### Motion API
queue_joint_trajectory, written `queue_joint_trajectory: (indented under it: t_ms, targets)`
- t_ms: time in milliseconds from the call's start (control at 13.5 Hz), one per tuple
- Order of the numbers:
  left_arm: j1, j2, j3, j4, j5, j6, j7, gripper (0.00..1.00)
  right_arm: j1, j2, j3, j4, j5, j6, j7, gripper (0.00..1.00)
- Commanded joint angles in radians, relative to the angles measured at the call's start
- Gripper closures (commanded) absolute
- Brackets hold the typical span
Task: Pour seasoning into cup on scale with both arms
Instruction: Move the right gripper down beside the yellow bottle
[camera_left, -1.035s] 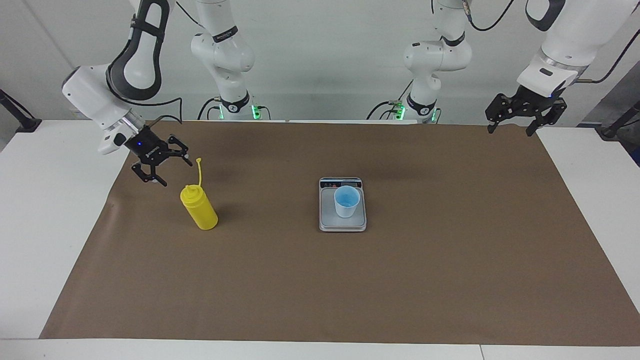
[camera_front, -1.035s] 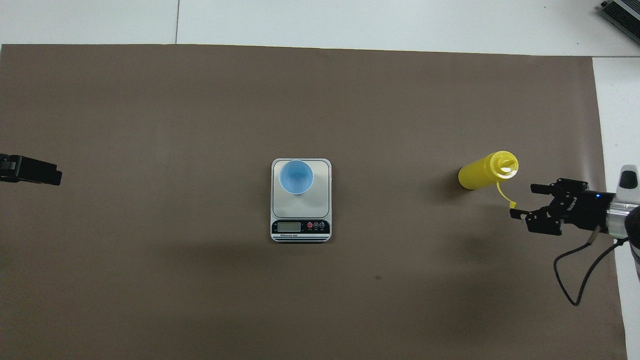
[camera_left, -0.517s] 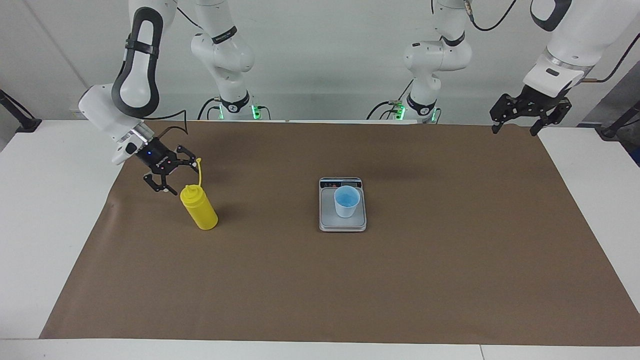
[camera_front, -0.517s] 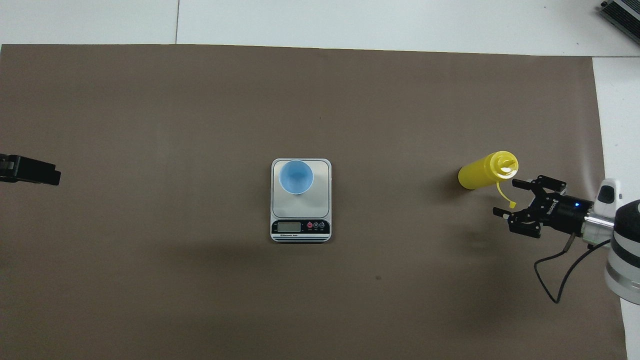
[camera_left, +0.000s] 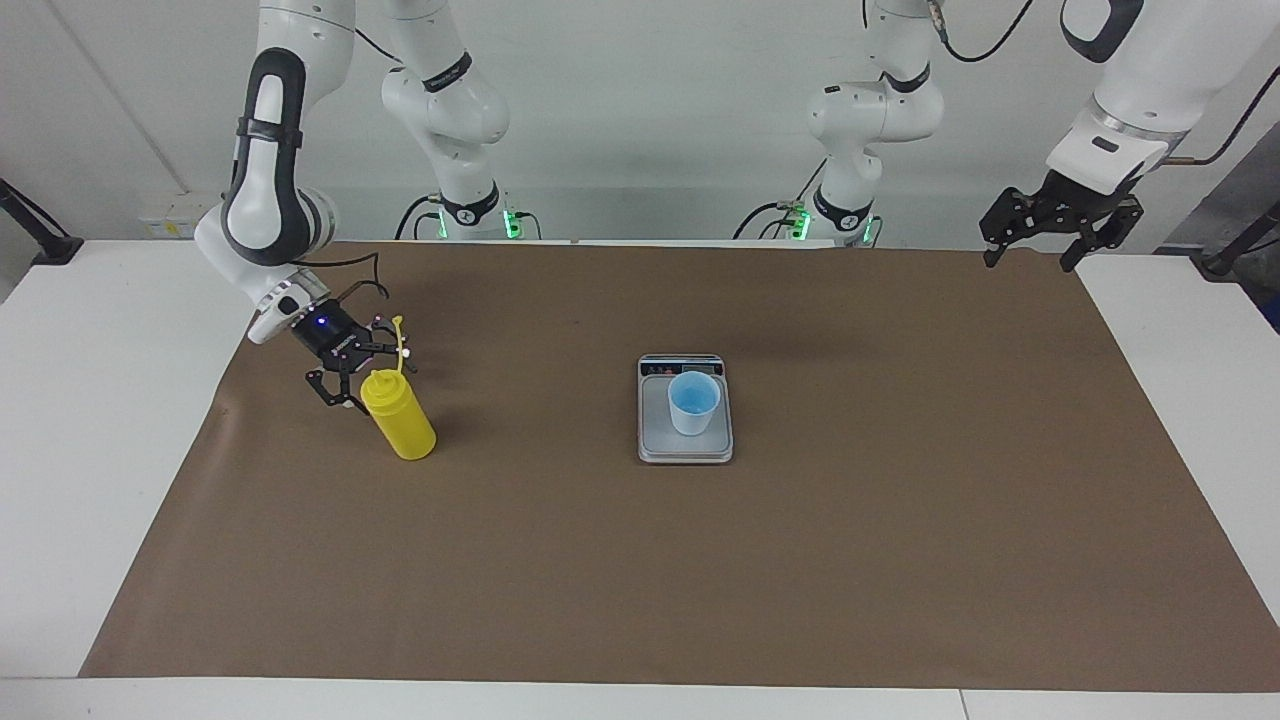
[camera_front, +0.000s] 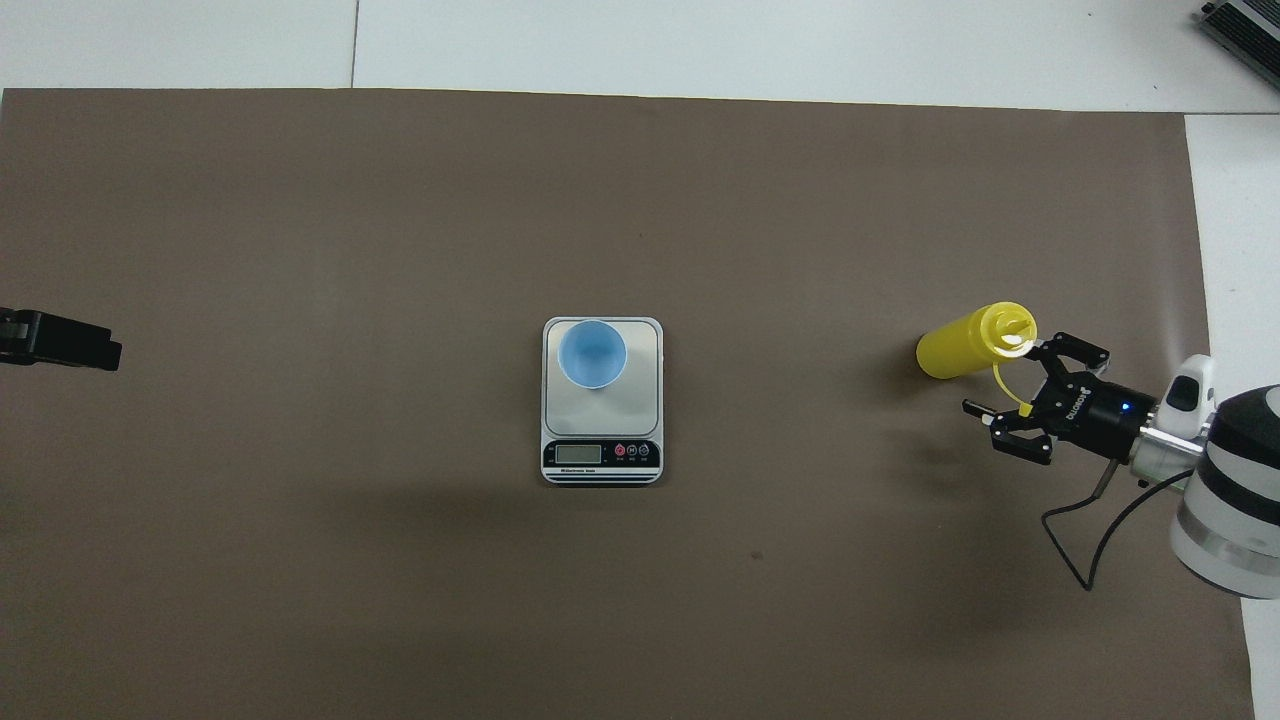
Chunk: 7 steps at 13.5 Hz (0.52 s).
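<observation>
I expect the tether strip (camera_front: 1006, 390) to move along, sticking out, when I tilt the bottle, because the tether strip is joined to the bottle's cap (camera_front: 996, 365) at one end.
The yellow seasoning bottle (camera_left: 402, 425) stands upright on the brown mat toward the right arm's end of the table; it also shows in the overhead view (camera_front: 955, 346). Its tether strip (camera_left: 399, 340) sticks up. My right gripper (camera_left: 368, 378) is open and low, right beside the bottle's cap on the side nearer the robots, with the strip between its fingers (camera_front: 1005, 378). The light-blue cup (camera_left: 693, 402) stands on the silver scale (camera_left: 655, 440) at the table's middle, as the overhead view shows for the cup (camera_front: 592, 353) and the scale (camera_front: 640, 400). My left gripper (camera_left: 1030, 255) waits open, high over the mat's corner.
The brown mat (camera_left: 800, 560) covers most of the white table (camera_left: 80, 420). The scale's display strip (camera_front: 600, 453) faces the robots. Only the tip of the left gripper (camera_front: 100, 350) shows at the overhead view's edge.
My right gripper has come down and moved in toward the yellow bottle, from well beside it to right at its cap. The left gripper barely moved.
</observation>
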Motion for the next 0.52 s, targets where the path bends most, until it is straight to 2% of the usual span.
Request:
queue_joint_trajectory:
  t_ms: [0, 443]
  targets:
    - [0.011, -0.023, -0.006, -0.022, 0.004, -0.006, 0.003, 0.0, 0.006, 0.047, 0.006, 0.01, 0.105, 0.003, -0.074, 0.0]
    - [0.011, -0.023, -0.006, -0.024, 0.004, -0.006, 0.003, 0.0, 0.005, 0.094, 0.006, 0.064, 0.194, 0.015, -0.122, 0.0]
